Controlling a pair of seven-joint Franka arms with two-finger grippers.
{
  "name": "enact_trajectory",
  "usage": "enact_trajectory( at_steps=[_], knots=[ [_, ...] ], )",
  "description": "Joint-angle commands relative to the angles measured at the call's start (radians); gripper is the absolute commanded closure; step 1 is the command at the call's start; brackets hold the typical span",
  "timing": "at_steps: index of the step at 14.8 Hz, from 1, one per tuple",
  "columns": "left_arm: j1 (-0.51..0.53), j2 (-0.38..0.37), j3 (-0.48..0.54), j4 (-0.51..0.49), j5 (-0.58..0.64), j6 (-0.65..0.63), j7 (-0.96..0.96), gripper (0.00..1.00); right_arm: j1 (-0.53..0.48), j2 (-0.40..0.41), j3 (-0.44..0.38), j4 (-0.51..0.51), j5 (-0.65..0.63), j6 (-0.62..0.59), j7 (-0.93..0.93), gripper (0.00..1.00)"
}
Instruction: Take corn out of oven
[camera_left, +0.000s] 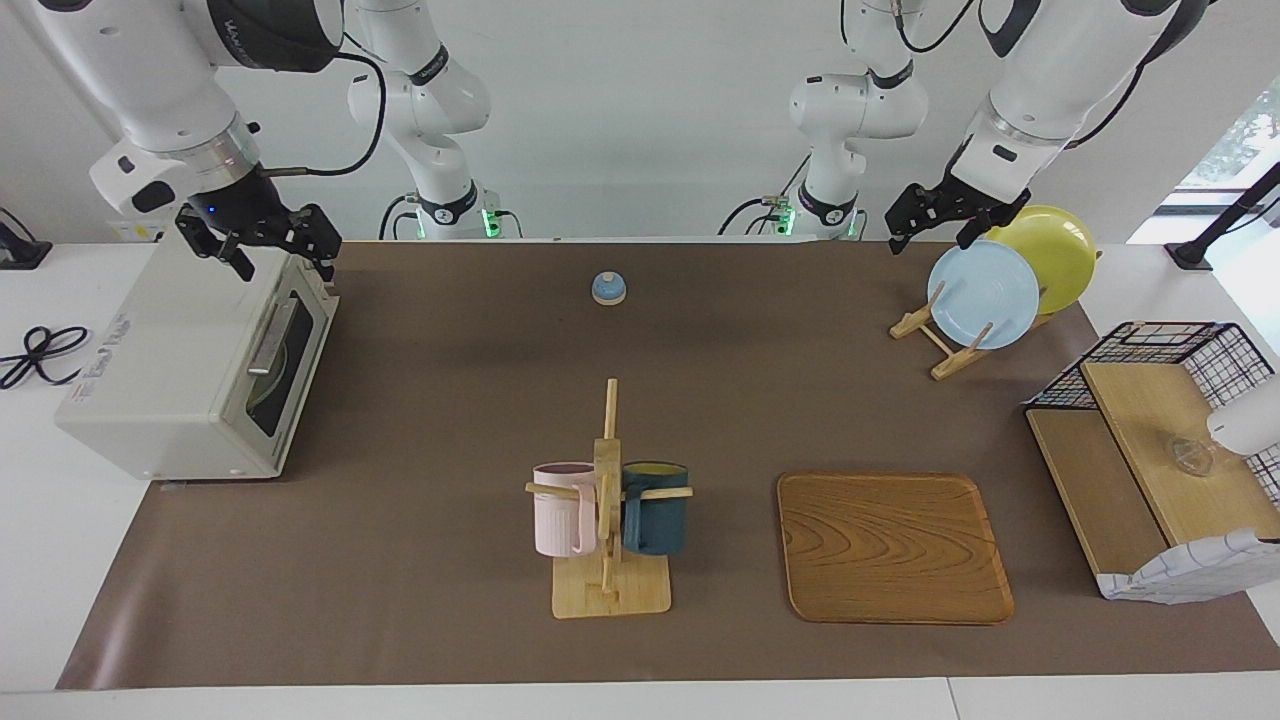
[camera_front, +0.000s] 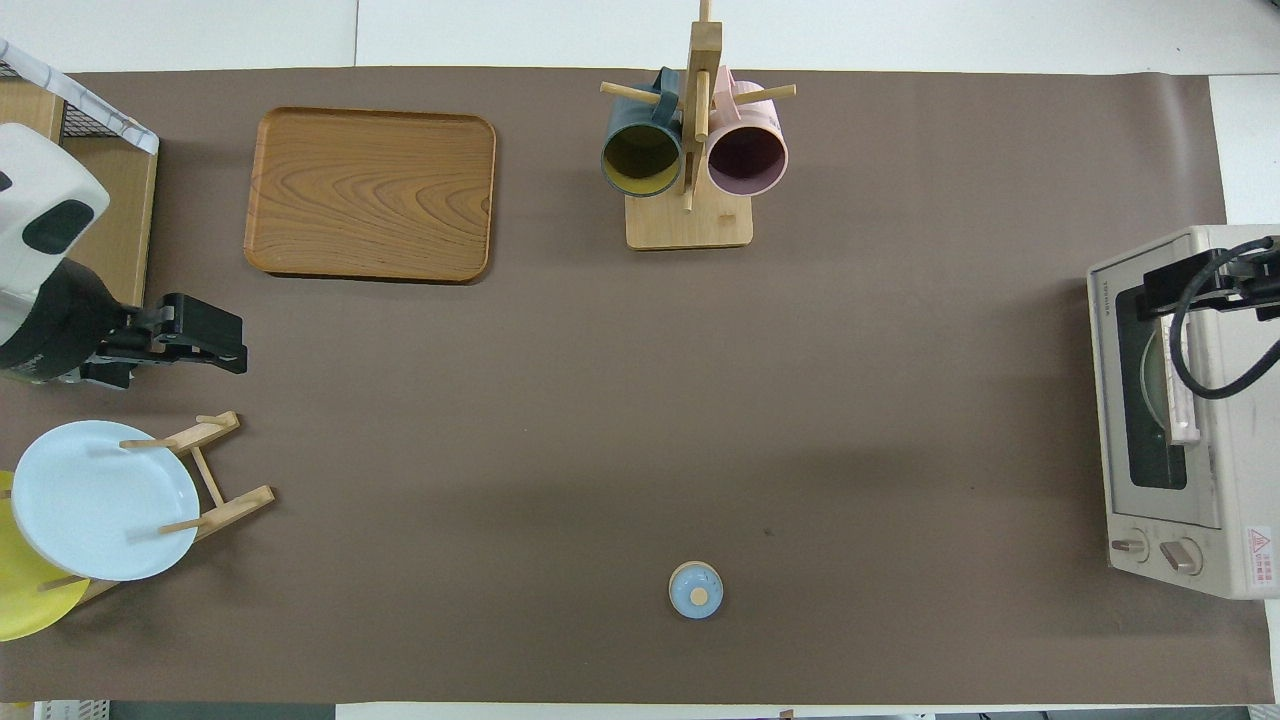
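Note:
A curved rim (camera_front: 1149, 380) can be seen faintly through the dark glass, so I should expect a plate with the corn on it once I pull the oven door (camera_front: 1156, 456) open.
The cream-white oven (camera_left: 190, 380) (camera_front: 1200, 420) stands at the right arm's end of the table. Its dark glass door (camera_left: 290, 350) is closed and the metal bar handle (camera_left: 272, 335) runs across it. The corn is hidden; only a dim round shape shows through the glass. My right gripper (camera_left: 283, 265) (camera_front: 1150, 300) hangs open over the oven's top edge above the door, holding nothing. At the left arm's end of the table my left gripper (camera_left: 930, 240) (camera_front: 240, 345) waits open and empty in the air beside the plate rack.
A rack with a pale blue plate (camera_left: 985, 292) and a yellow plate (camera_left: 1055, 255) stands under the left arm. A wooden tray (camera_left: 893, 545), a mug tree (camera_left: 607, 500) with a pink and a dark blue mug, a small blue knob-topped lid (camera_left: 608, 288) and a wire shelf (camera_left: 1150, 440) sit on the brown mat.

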Motion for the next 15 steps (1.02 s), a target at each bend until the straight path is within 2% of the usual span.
enact_trajectory(
  at_steps=[1,10,13,14,15],
  knots=[
    [0.013,-0.005,-0.009,0.005,0.009,-0.018,0.001,0.00,-0.012,0.006,0.007,0.008,0.008,0.011,0.016,0.00],
    [0.015,-0.005,-0.007,0.005,0.011,-0.015,0.003,0.00,0.000,-0.010,0.007,-0.013,0.007,-0.005,0.013,0.00],
    [0.015,-0.005,-0.007,0.005,0.011,-0.014,0.001,0.00,0.001,-0.033,0.007,-0.064,0.005,-0.019,0.009,0.02],
    [0.015,-0.005,-0.007,0.005,0.011,-0.014,0.001,0.00,0.003,-0.048,0.007,-0.087,-0.010,-0.014,0.014,0.31],
    [0.015,-0.005,-0.007,0.005,0.011,-0.014,0.001,0.00,0.003,-0.056,0.007,-0.111,-0.015,0.010,0.012,0.65]
  ],
)
